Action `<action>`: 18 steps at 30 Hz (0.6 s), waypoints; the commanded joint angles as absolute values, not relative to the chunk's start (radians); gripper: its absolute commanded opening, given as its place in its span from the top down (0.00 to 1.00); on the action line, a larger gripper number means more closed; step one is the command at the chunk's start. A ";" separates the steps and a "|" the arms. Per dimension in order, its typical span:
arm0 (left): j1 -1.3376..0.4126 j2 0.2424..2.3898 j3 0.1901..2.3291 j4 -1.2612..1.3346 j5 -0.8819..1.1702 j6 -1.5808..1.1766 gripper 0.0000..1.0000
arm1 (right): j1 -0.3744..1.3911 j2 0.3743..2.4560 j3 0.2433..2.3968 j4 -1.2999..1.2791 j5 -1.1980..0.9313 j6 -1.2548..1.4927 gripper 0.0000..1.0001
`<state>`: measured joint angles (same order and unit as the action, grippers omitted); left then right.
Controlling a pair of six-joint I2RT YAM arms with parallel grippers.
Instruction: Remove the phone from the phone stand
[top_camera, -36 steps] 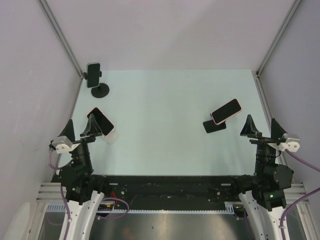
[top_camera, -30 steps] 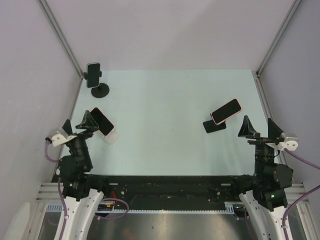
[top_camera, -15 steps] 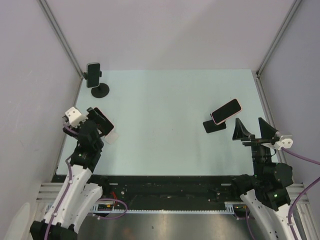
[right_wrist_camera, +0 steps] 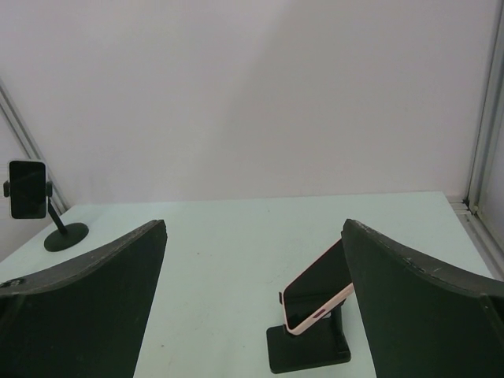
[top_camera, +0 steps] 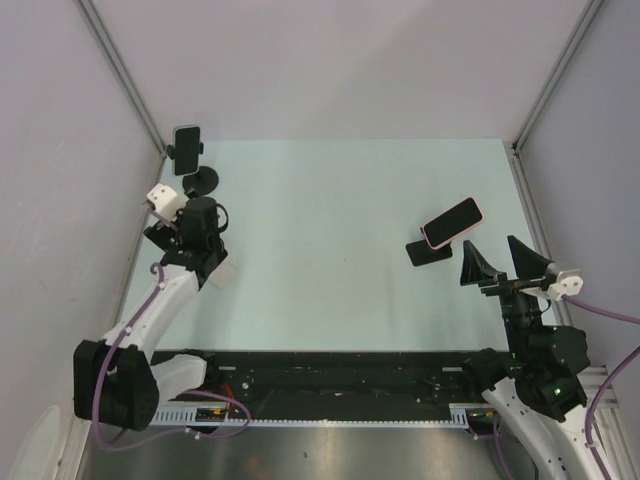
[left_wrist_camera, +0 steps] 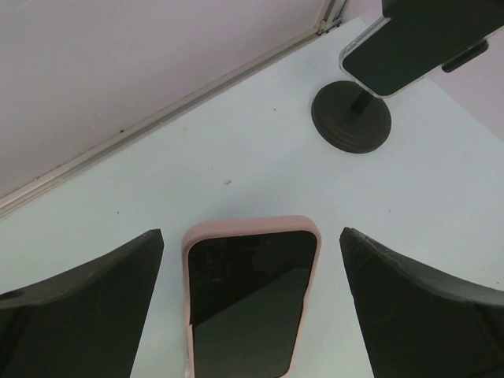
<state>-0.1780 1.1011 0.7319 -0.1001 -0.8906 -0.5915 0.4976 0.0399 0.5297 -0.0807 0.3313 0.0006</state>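
The white stand's pink-cased phone is centred between the open fingers of my left gripper. So I should keep moving toward it until they close on its side edges.
Three phones stand on stands. A pink-cased phone on a white stand lies right between my left gripper's open fingers; in the top view my left gripper covers it. Another pink-cased phone leans on a black stand at the right, also in the right wrist view. My right gripper is open and empty, a little nearer than that stand. In the right wrist view the gripper faces the phone, which sits towards the right finger.
A third phone is clamped upright on a black round-base stand in the far left corner, close beyond my left gripper; its base shows in the left wrist view. Grey walls and metal frame rails bound the pale table.
My left arm swung up and forward from its rest pose and now hovers over the phone on the white stand. My right gripper moved slightly left. No phone has moved.
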 commanded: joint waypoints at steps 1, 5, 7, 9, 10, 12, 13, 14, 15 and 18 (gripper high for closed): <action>-0.172 1.189 0.821 -0.097 -0.976 -0.647 0.00 | 0.523 0.028 0.563 -0.074 0.362 0.003 0.00; -0.172 1.226 0.834 -0.100 -1.011 -0.670 0.00 | 0.529 0.028 0.563 -0.075 0.371 -0.020 0.00; -0.172 1.247 0.841 -0.100 -1.031 -0.663 0.00 | 0.529 0.028 0.561 -0.075 0.374 -0.020 0.00; -0.172 1.285 0.850 -0.101 -1.046 -0.647 0.00 | 0.532 0.028 0.561 -0.075 0.376 -0.021 0.00; -0.172 1.296 0.850 -0.100 -1.049 -0.646 0.00 | 0.531 0.028 0.563 -0.074 0.373 -0.021 0.00; -0.172 1.319 0.850 -0.100 -1.052 -0.650 0.00 | 0.534 0.028 0.563 -0.077 0.376 -0.023 0.00; -0.172 1.322 0.850 -0.100 -1.051 -0.655 0.00 | 0.535 0.028 0.561 -0.078 0.374 -0.025 0.00; -0.170 1.330 0.848 -0.101 -1.051 -0.663 0.00 | 0.537 0.028 0.561 -0.078 0.373 -0.026 0.00; -0.170 1.341 0.847 -0.101 -1.049 -0.663 0.00 | 0.537 0.028 0.563 -0.078 0.376 -0.026 0.00; -0.172 1.351 0.844 -0.101 -1.049 -0.664 0.00 | 0.540 0.028 0.561 -0.078 0.377 -0.028 0.00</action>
